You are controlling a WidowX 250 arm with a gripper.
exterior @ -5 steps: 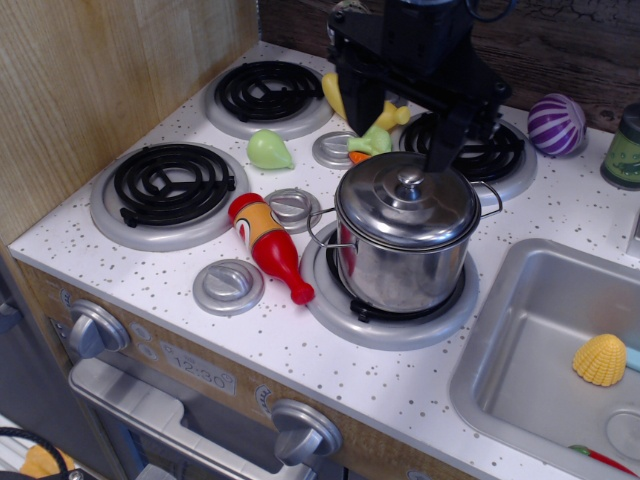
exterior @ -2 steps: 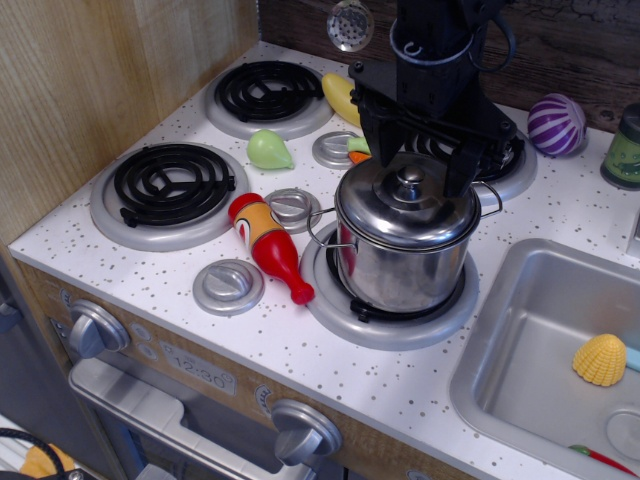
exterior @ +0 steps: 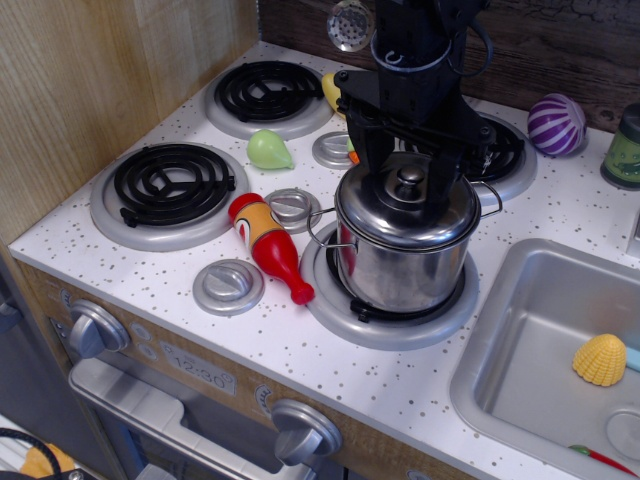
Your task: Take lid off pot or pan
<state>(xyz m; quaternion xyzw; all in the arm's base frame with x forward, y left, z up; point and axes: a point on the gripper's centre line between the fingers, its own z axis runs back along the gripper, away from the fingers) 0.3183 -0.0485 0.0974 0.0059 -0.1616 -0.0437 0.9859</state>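
My gripper is going to lift the lid's knob, and the lid should then come off right away and leave the pot standing, because the lid's edge only rests on the pot's rim.
The shiny steel pot with wire loop handles stands on the front right burner. The domed steel lid sits on the pot, its round knob at the top. My black gripper hangs straight down over the lid. Its two fingers are apart, one on each side of the knob, with gaps showing between them and the knob. The fingertips reach close to the lid's surface.
A red and orange toy bottle lies left of the pot. Flat grey discs lie nearby, with a green toy behind. A purple striped ball is at the back right. The sink holds a yellow shell.
My gripper moved left and down from behind the pot until its open fingers straddle the lid's knob. The pot and lid have not moved.
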